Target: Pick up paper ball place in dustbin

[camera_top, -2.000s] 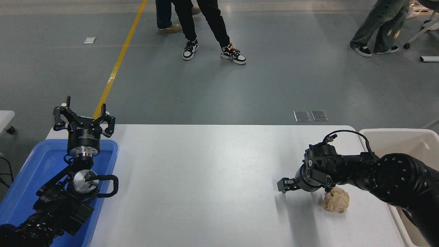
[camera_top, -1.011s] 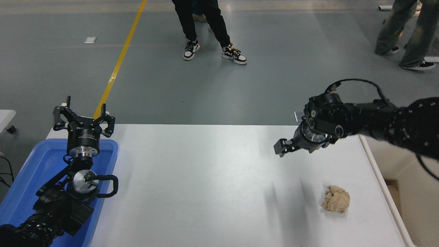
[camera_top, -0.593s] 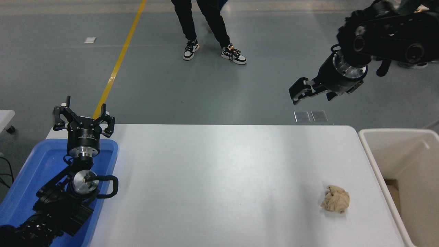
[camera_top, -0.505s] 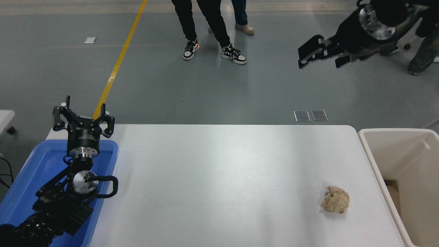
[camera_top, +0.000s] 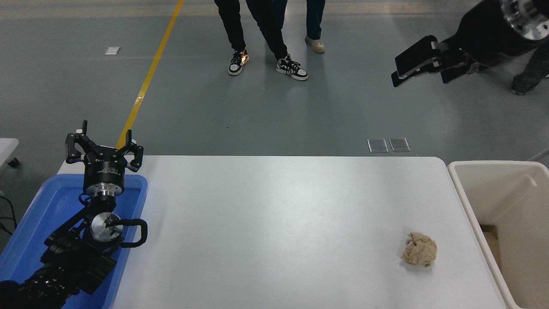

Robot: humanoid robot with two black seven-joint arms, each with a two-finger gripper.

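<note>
I expect the tan paper ball (camera_top: 420,250) to squash and bulge out around my right gripper's fingers when I lift it, because it has loose folds and ragged edges (camera_top: 405,257).
The tan paper ball (camera_top: 419,249) lies on the white table (camera_top: 274,223) near its right front, a short way left of the dustbin. The cream-white dustbin (camera_top: 462,195) stands against the table's right edge, and only its left part shows. My right gripper (camera_top: 419,80) is raised high at the upper right, far above and beyond the ball, open and empty. My left gripper (camera_top: 104,144) is parked open over the far end of the blue tray at the lower left.
A shallow blue tray (camera_top: 40,214) sits at the table's left edge under the left arm. People's legs (camera_top: 261,34) stand on the grey floor beyond the table. A yellow floor line (camera_top: 148,77) runs at the upper left.
My right gripper rose from beside the paper ball, empty, up and away to the upper right. The ball stayed on the table. The left arm has not moved.
</note>
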